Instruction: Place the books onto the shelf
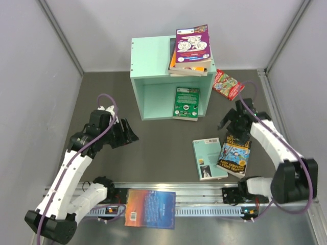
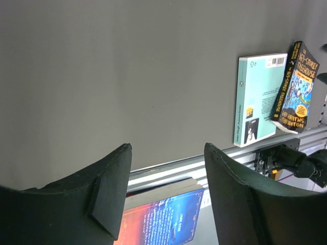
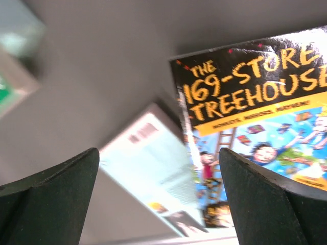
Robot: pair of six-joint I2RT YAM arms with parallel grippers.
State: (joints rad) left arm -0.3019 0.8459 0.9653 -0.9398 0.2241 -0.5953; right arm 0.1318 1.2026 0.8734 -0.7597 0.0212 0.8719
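Observation:
My right gripper should keep going down until its fingers straddle the spine's far end, then close, because the Treehouse book's spine is raised on the teal book.
The mint-green shelf stands at the back of the table, its open front facing me. A purple book lies on its top over an orange one. A green book lies in the opening, sticking out over the front edge. A red book lies to the right of the shelf. My right gripper is open and empty just above the Treehouse book and the teal book. My left gripper hangs open and empty over bare mat. A blue-orange book rests on the rail.
An aluminium rail carrying both arm bases runs along the near edge. Grey walls close in the dark mat on the left, back and right. Purple cables loop along both arms.

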